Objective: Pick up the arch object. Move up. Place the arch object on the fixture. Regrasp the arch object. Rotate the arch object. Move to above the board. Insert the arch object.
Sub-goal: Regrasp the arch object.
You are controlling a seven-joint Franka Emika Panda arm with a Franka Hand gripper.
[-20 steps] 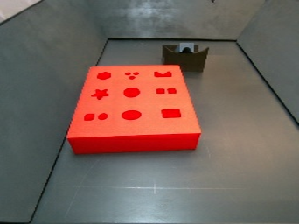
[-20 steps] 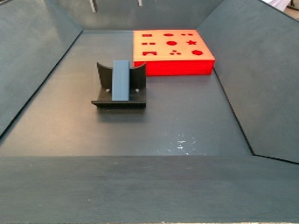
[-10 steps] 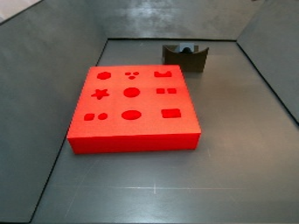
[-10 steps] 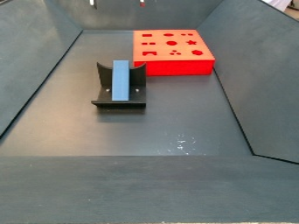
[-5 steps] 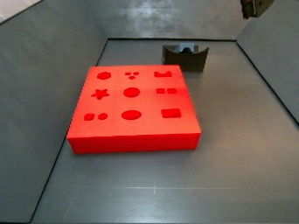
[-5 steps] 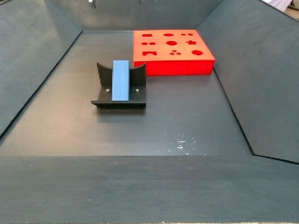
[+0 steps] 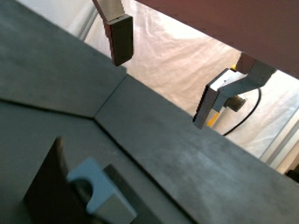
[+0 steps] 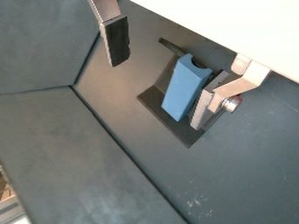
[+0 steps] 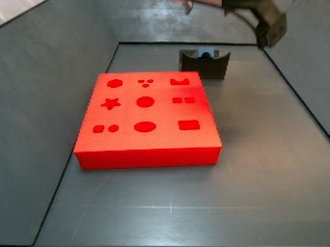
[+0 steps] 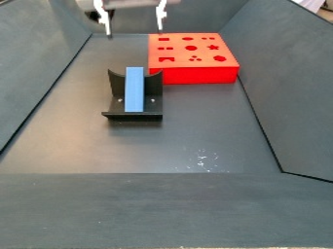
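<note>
The arch object (image 9: pixel 207 53) will come loose when I lift, because the dark fixture's scoop (image 9: pixel 204 66) is open at the top, and the fixture will stay standing.
The slate-blue arch object (image 10: pixel 134 88) stands on end in the scoop of the dark fixture (image 10: pixel 113 92), to the left of the red board (image 10: pixel 193 56). My gripper (image 10: pixel 131 18) hangs open above and just behind the fixture, with nothing between its fingers. In a wrist view the arch object (image 8: pixel 184 86) shows below the open gripper (image 8: pixel 162 72), resting on the fixture (image 8: pixel 153 99). In a wrist view the gripper (image 7: pixel 167 70) frames mostly the bright background, with the arch object (image 7: pixel 100 189) and the fixture (image 7: pixel 47 184) at the edge. In a side view the gripper (image 9: pixel 267 29) is above the fixture (image 9: pixel 204 65).
The board (image 9: pixel 145 116) has star, round, oval, rectangular and arch cut-outs in its top. Sloping grey walls (image 10: pixel 46 78) enclose the dark floor (image 10: pixel 196 136) on all sides.
My gripper has come down into both side views from above, toward the fixture. The arch object, the fixture and the board have not moved.
</note>
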